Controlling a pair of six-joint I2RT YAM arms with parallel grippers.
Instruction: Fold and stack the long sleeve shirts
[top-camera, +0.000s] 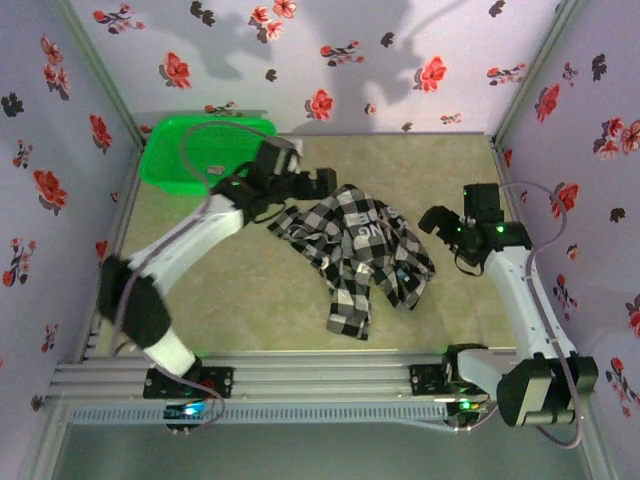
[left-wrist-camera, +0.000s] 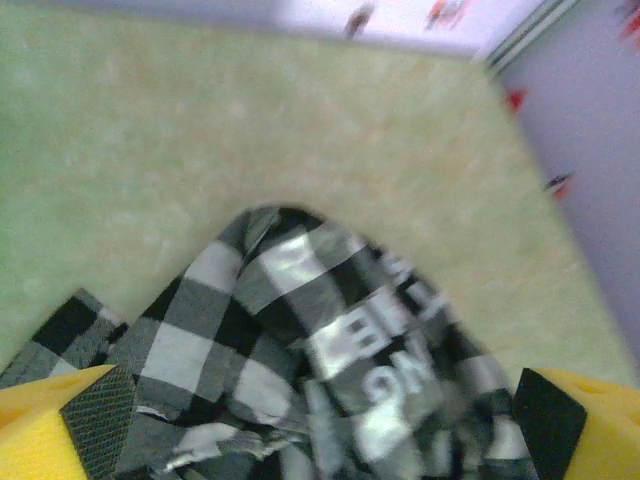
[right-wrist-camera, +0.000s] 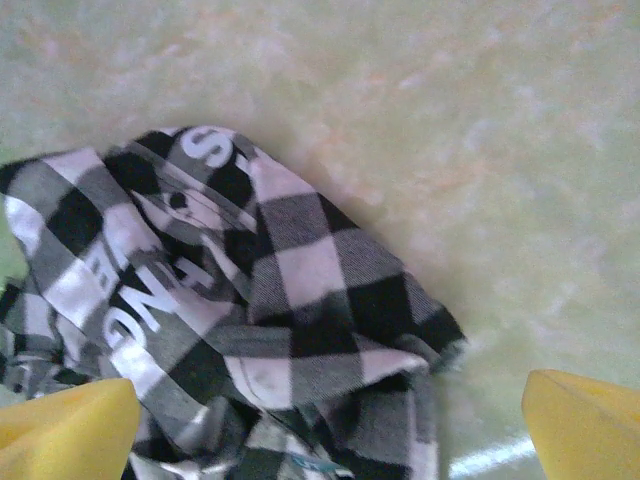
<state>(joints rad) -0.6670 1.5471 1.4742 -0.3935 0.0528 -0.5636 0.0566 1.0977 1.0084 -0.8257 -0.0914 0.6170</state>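
Note:
The long sleeve shirt has limp, crumpled folds (top-camera: 400, 272) all through it, so the shirt's middle (top-camera: 362, 238) will hang low between my grippers when I lift the shirt.
One long sleeve shirt (top-camera: 355, 255), black-and-white checked with white lettering, lies crumpled in the middle of the table. My left gripper (top-camera: 318, 186) hovers at its far left edge. In the left wrist view its yellow fingers (left-wrist-camera: 60, 425) stand wide apart, open, with the shirt (left-wrist-camera: 300, 350) lying below and between them. My right gripper (top-camera: 440, 222) is just right of the shirt and apart from it. Its yellow fingers (right-wrist-camera: 70, 430) are also spread open, and the shirt's checked folds (right-wrist-camera: 300, 300) lie ahead of them.
A green plastic basket (top-camera: 200, 150) stands at the back left corner, behind my left arm. Flowered walls close in the table on the back and both sides. Bare beige table (top-camera: 250, 300) lies in front of the shirt.

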